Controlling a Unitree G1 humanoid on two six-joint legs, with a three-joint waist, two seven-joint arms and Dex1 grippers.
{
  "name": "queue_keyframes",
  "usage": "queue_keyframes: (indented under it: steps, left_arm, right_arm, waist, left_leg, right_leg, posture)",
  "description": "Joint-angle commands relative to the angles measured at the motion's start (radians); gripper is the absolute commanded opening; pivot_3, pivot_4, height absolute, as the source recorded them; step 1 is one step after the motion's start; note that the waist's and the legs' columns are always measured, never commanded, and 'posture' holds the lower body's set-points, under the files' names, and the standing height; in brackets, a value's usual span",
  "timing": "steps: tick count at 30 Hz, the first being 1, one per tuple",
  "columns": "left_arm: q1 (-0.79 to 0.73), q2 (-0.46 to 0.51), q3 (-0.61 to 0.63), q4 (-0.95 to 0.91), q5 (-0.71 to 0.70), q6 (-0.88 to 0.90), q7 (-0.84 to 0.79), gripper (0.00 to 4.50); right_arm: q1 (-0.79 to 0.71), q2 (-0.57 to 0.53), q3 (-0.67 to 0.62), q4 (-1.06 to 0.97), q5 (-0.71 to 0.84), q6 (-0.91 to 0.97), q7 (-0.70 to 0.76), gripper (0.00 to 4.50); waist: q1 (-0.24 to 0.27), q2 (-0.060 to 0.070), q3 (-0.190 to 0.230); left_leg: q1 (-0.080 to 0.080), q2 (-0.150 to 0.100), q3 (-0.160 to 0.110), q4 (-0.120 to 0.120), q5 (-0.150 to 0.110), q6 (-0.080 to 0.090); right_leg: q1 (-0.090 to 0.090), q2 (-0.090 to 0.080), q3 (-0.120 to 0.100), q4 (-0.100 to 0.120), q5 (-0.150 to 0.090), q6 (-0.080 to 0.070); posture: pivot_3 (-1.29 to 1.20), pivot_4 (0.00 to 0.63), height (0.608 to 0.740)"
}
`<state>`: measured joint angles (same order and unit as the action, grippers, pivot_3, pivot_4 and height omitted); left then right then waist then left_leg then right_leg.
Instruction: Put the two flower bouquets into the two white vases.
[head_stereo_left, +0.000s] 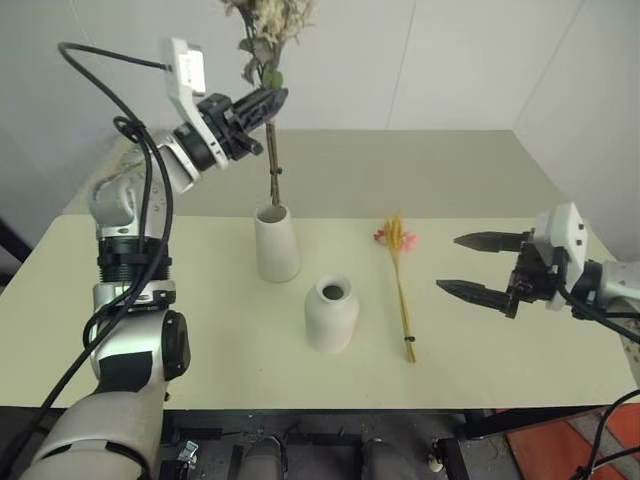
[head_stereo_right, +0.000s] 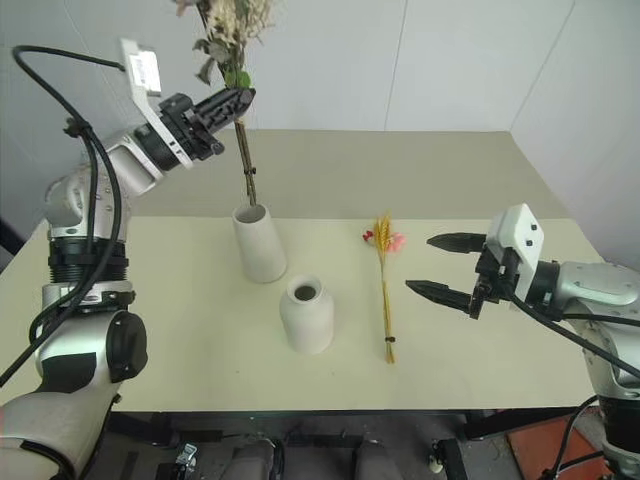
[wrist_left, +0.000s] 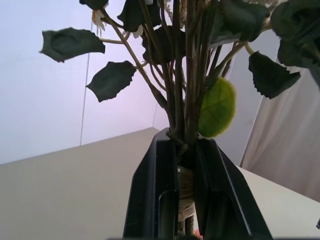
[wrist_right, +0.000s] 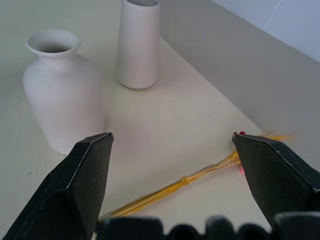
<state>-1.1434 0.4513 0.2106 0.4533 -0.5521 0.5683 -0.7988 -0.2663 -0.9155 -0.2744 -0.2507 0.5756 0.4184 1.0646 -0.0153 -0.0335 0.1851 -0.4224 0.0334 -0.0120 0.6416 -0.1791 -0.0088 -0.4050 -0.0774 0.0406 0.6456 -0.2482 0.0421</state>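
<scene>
The bushy bouquet's stem ends (head_stereo_left: 275, 197) point down into the taller vase's opening (head_stereo_left: 271, 213), so I should keep lowering them with my left gripper until they rest inside, and then let go.
My left gripper (head_stereo_left: 268, 104) is shut on the stems of the bushy bouquet (head_stereo_left: 268, 35), held upright above the taller white vase (head_stereo_left: 276, 243); the stem ends hang just over its mouth. The wrist view shows the stems (wrist_left: 181, 100) clamped between the fingers (wrist_left: 155, 200). A shorter rounded white vase (head_stereo_left: 331, 314) stands in front of it. To its right the thin bunch of yellow wheat stalks with pink-red flowers (head_stereo_left: 400, 283) lies flat on the table. My right gripper (head_stereo_left: 478, 264) hovers open just right of that bunch, empty, and it faces the stalks (wrist_right: 185, 181) and both vases.
The cream table (head_stereo_left: 200, 340) runs to a front edge near me and meets a beige ledge and white wall behind. Black cables loop off my left arm (head_stereo_left: 130, 210).
</scene>
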Motion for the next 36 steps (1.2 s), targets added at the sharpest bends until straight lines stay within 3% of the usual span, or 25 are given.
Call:
queue_keyframes:
  steps: [1,12,25,26,33,36]
  left_arm:
    - [-0.016,0.003,-0.017,0.007,0.020,-0.047,-0.038,0.13]
    - [0.103,0.014,-0.032,-0.113,0.014,0.014,-0.039,0.13]
    - [0.379,0.139,0.044,-0.481,-0.082,0.210,0.010,4.28]
    - [0.410,0.158,0.057,-0.525,-0.101,0.228,0.006,4.46]
    - [0.603,0.320,0.135,-0.739,-0.215,0.203,-0.167,4.46]
    - [0.653,0.369,0.158,-0.773,-0.254,0.153,-0.276,4.46]
  right_arm:
    - [0.015,-0.011,-0.061,-0.053,0.030,0.015,-0.018,4.50]
    - [0.047,-0.012,-0.074,-0.080,0.040,0.026,-0.035,4.50]
    - [0.041,-0.024,-0.061,-0.060,0.042,0.027,-0.024,4.50]
    - [0.042,-0.025,-0.060,-0.060,0.042,0.027,-0.023,4.50]
    - [0.036,-0.038,-0.039,-0.043,0.039,0.081,-0.042,4.50]
    - [-0.017,-0.030,0.043,-0.020,-0.021,0.203,-0.163,4.50]
  waist:
    - [0.000,0.000,0.000]
    - [0.000,0.000,0.000]
    - [-0.001,0.000,0.000]
    - [0.000,0.000,0.000]
    - [0.000,0.000,0.000]
    - [0.000,0.000,0.000]
  left_leg:
    - [0.000,0.000,0.000,0.000,0.000,0.000]
    - [0.000,0.000,0.000,0.000,0.000,0.000]
    - [0.000,0.001,0.000,0.000,0.000,0.000]
    - [0.000,0.001,0.000,0.000,0.000,0.000]
    - [0.001,0.001,0.000,0.000,0.000,0.000]
    - [0.001,0.001,0.000,0.000,0.000,0.000]
  right_leg:
    - [0.000,0.000,0.000,0.000,0.000,0.000]
    - [0.000,0.000,0.000,0.000,0.000,0.000]
    - [0.000,0.000,0.000,0.001,0.000,0.000]
    - [0.000,0.000,0.000,0.001,0.000,0.000]
    - [0.000,0.000,0.000,0.001,0.000,0.000]
    - [0.001,0.000,0.000,0.000,0.000,0.000]
  posture:
    - [0.00,0.150,0.740]
    - [0.00,0.150,0.740]
    - [0.00,0.150,0.740]
    - [0.00,0.150,0.740]
    - [0.00,0.150,0.740]
    - [0.00,0.150,0.740]
